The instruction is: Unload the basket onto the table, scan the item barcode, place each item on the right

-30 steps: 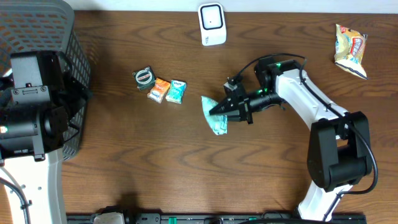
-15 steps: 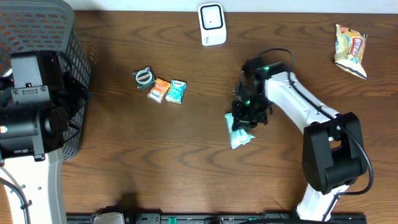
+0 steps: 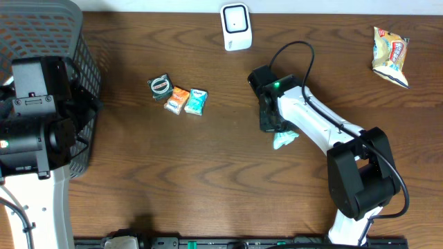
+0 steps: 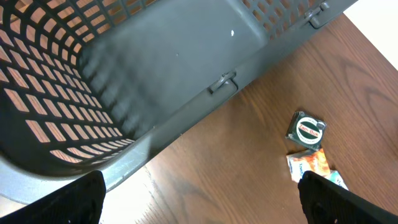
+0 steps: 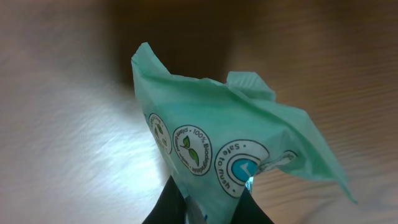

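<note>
Next, I lift and tilt the packet (image 3: pixel 285 140) with my right gripper to look for its barcode before scanning, because the mint-green packet's side facing me shows only round badges (image 5: pixel 194 149).
The item is a mint-green packet (image 5: pixel 211 127) printed with round "100% biodegradable" and "safe to flush" badges; no barcode shows on the side facing me. My right gripper (image 5: pixel 207 210) is shut on its lower edge, one dark finger on each side. From above, the packet (image 3: pixel 284 140) pokes out beneath the right wrist, just over the wood, below and right of the white scanner (image 3: pixel 236 26) at the table's back edge. My left gripper (image 4: pixel 208 208) stands wide open with nothing in it, over the table beside the basket (image 4: pixel 186 68).
A square dark packet with a round white label (image 3: pixel 160 85), an orange packet (image 3: pixel 178 99) and a teal packet (image 3: pixel 196 102) lie in a cluster at centre left. A yellow snack bag (image 3: pixel 390 54) lies at the far right. The dark mesh basket (image 3: pixel 41 41) fills the left corner.
The right arm has swung round and drawn the green packet rightward, from table centre to under its wrist. The left arm has not moved.
</note>
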You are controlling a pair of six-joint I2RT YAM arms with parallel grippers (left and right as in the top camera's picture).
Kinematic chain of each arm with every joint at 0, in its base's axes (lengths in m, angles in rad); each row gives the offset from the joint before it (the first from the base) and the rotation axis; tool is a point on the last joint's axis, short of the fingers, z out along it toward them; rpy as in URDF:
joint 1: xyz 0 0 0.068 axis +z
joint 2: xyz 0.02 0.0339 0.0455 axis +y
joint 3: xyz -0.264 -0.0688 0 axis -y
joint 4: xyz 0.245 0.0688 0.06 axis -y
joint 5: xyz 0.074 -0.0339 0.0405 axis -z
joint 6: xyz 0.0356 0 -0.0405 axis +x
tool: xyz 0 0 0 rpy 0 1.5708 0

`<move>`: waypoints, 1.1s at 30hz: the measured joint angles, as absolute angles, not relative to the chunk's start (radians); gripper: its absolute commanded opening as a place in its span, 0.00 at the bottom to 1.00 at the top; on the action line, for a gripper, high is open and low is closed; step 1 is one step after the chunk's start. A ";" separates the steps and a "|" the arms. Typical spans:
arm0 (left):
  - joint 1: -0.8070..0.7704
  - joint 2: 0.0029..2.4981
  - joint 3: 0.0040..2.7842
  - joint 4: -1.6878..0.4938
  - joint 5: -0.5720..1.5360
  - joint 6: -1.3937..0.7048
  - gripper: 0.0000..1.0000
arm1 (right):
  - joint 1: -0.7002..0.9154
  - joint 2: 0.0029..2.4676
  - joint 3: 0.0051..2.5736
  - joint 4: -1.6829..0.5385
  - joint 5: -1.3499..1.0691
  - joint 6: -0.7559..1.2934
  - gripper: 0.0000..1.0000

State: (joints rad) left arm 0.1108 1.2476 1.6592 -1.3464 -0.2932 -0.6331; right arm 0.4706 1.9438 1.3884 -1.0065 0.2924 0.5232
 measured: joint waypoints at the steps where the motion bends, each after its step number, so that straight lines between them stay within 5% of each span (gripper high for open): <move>1: 0.111 1.248 1.659 -1.346 -0.293 -0.633 0.98 | 0.471 1.944 1.388 -1.004 0.326 0.529 0.01; 21: 0.111 1.248 1.659 -1.346 -0.293 -0.633 0.97 | 0.536 1.944 1.388 -0.955 0.301 0.553 0.01; 33: 0.111 1.248 1.659 -1.346 -0.293 -0.633 0.98 | 0.535 1.944 1.386 -0.936 -0.243 0.353 0.01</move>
State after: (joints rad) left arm 0.1108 1.2476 1.6592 -1.3460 -0.2932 -0.6331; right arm 0.5354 1.9438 1.3865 -0.9356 -0.2428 0.3534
